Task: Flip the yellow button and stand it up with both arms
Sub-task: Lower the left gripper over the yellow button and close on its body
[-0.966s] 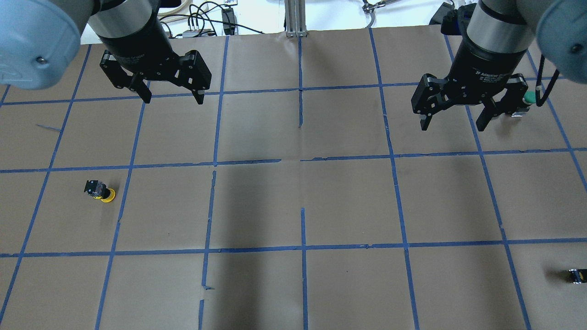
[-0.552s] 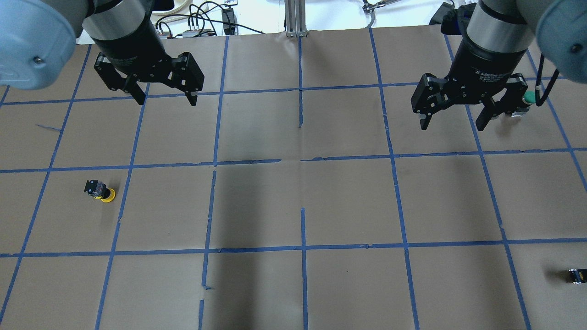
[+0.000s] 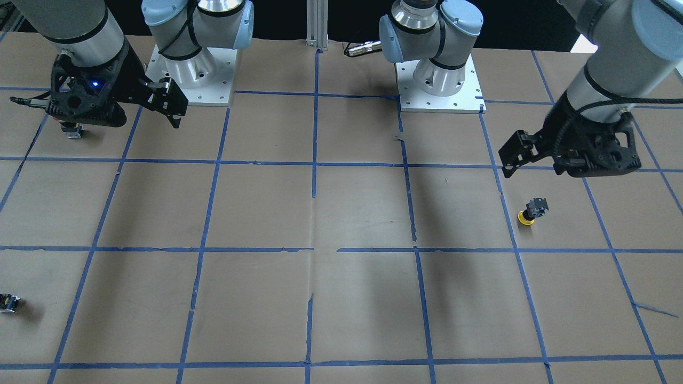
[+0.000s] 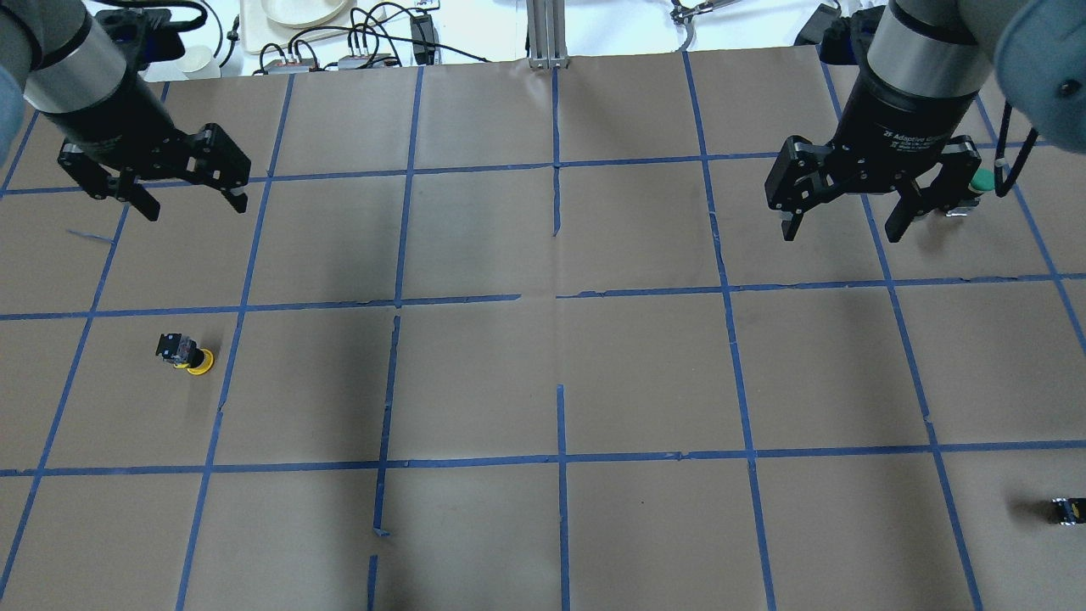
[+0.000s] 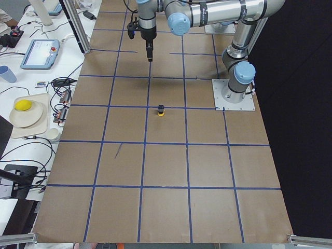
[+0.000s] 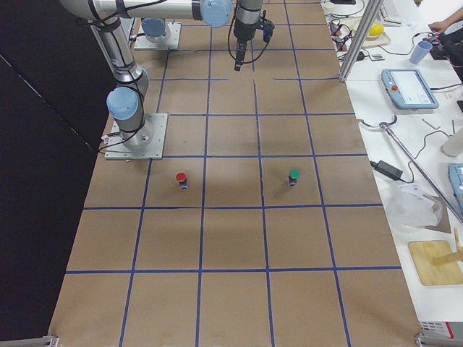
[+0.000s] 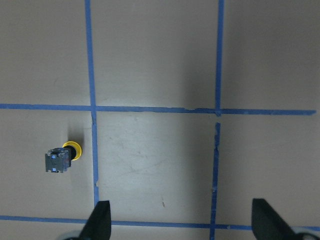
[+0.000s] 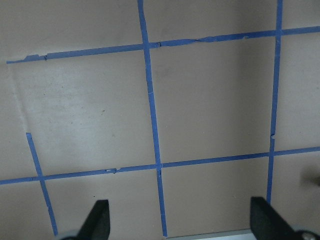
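My left gripper keeps going down toward the yellow button's black body (image 7: 58,160) until the fingers are on both sides of that body (image 3: 535,207), because it stands up, square to my open fingers.
The yellow button (image 4: 185,353) rests on the brown paper at the left of the overhead view, yellow cap against the paper and black body raised. It also shows in the front view (image 3: 531,210), the exterior left view (image 5: 161,110) and the left wrist view (image 7: 62,157). My left gripper (image 4: 195,206) is open and empty, high above the table and farther from my base than the button. In its wrist view (image 7: 182,222) the button lies ahead and left of the fingertips. My right gripper (image 4: 842,231) is open and empty at the far right (image 8: 181,222).
A green-capped button (image 4: 982,180) stands just behind my right gripper, also in the exterior right view (image 6: 294,176), with a red-capped button (image 6: 181,178) near it. A tiny dark part (image 4: 1067,511) lies at the right edge. Cables and a plate (image 4: 297,13) lie beyond the far edge.
My left arm has swung to the left in the overhead view, ending over the button's column of squares. The right gripper and the yellow button have stayed put.
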Controlling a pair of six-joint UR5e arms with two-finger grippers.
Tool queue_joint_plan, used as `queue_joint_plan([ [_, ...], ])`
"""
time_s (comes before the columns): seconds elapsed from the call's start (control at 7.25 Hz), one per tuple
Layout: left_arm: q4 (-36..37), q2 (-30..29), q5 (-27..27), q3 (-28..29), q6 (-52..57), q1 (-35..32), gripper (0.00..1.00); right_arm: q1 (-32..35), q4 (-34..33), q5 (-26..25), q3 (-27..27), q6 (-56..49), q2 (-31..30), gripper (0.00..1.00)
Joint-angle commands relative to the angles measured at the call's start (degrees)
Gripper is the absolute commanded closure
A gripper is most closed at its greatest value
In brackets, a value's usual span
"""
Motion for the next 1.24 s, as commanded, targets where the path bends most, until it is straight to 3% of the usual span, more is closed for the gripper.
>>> queue_joint_plan([
  [0.0,8.84,-1.10,-0.24,-8.48,9.58,11.03,0.01,-0.02,-0.06,-0.03,0.00,0.01,0.05,0.00],
  [0.28,19.74,-6.18,-0.24,-15.44,15.48,14.59,0.03,-0.02,-0.06,0.32,0.00,0.45,-0.04,0.00],
  [1.1,20.23,-11.39,0.99,-17.58,18.50,14.60,0.07,-0.20,-0.06,-0.29,0.09,0.45,0.05,0.00],
])
